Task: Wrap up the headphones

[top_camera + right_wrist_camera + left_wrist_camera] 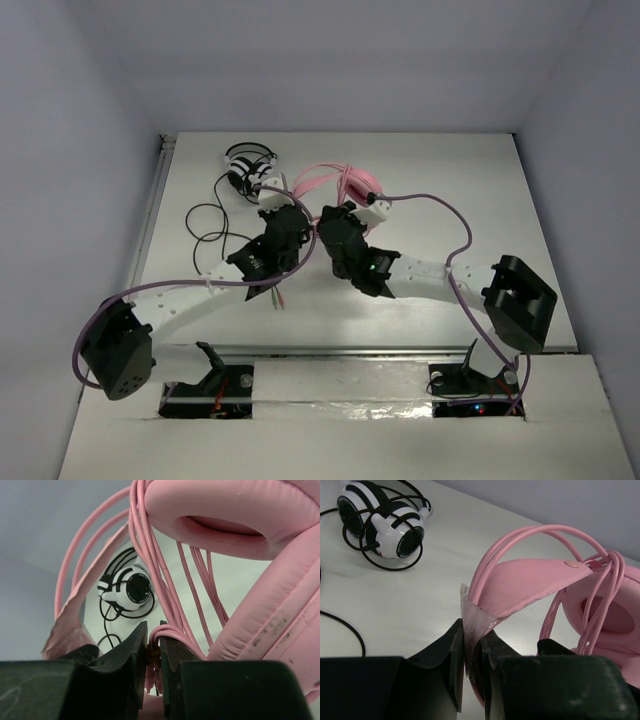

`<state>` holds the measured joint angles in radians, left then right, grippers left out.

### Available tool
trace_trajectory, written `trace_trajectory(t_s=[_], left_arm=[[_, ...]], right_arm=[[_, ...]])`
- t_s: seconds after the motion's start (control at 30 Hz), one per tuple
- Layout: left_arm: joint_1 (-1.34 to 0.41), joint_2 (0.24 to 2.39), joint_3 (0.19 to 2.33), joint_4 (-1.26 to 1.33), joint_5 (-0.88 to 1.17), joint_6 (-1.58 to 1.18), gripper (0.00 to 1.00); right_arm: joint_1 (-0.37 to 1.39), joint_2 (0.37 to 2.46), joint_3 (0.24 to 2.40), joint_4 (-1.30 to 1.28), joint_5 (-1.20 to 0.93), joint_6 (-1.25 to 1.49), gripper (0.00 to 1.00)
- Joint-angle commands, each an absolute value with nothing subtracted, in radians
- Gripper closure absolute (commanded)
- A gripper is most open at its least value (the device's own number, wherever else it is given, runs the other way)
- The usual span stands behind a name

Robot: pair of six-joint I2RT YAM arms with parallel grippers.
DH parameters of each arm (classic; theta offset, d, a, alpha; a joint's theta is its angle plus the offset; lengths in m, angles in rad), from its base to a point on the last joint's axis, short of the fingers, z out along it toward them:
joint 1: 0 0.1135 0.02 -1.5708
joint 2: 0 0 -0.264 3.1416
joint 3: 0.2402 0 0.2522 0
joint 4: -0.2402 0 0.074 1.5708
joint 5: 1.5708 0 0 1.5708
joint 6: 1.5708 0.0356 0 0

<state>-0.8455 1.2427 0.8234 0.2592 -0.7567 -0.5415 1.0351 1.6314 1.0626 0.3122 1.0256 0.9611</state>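
Note:
The pink cable loops (606, 587) are gathered by the earcup, and clear table (519, 636) is below. So my left gripper should carry on moving the headband down until the headphones rest, and then let go.
The pink headphones (345, 185) hang in the air above the table, held between my two grippers, their cable looped several times around the headband. In the left wrist view my left gripper (471, 652) is shut on the middle of the pink inner headband pad (520, 587); the thin arches (540, 532) rise over it. It also shows in the top view (290, 222). My right gripper (154, 652) is shut on the pink cable (172, 605) near its plug end, below an earcup (235, 525). It sits beside the left gripper in the top view (330, 225).
The black-and-white headphones (250, 165) with a black cable (205, 225) lie at the back left, close to my left gripper. They also show in the left wrist view (382, 525). White walls enclose the table on three sides.

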Motion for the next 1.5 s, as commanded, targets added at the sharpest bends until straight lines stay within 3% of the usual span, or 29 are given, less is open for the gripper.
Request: trace_trajectory(t_s=[0.0,0.23,0.27,0.7,1.47], left_arm=[[-0.9,1.235,0.916,0.376,-0.641,-0.531,1.0],[-0.888,1.314,0.951,0.319,-0.606,-0.569,1.0],[-0.876,1.322,0.951,0.313,-0.58,-0.596,1.0],[-0.786,1.419,0.91,0.299,-0.486,-0.647,1.0],[-0.615,1.565,0.965,0.298,-0.216,-0.692,1.0]], right_arm=[[1.008,1.629,1.062,0.299,0.896,0.945,1.0],[1.049,1.601,1.014,0.216,0.726,0.92,0.95],[1.058,1.603,1.012,0.192,0.71,0.922,0.88],[1.058,1.606,1.137,-0.156,0.382,0.917,0.37],[1.058,1.367,1.063,-0.178,0.253,0.913,0.34]])
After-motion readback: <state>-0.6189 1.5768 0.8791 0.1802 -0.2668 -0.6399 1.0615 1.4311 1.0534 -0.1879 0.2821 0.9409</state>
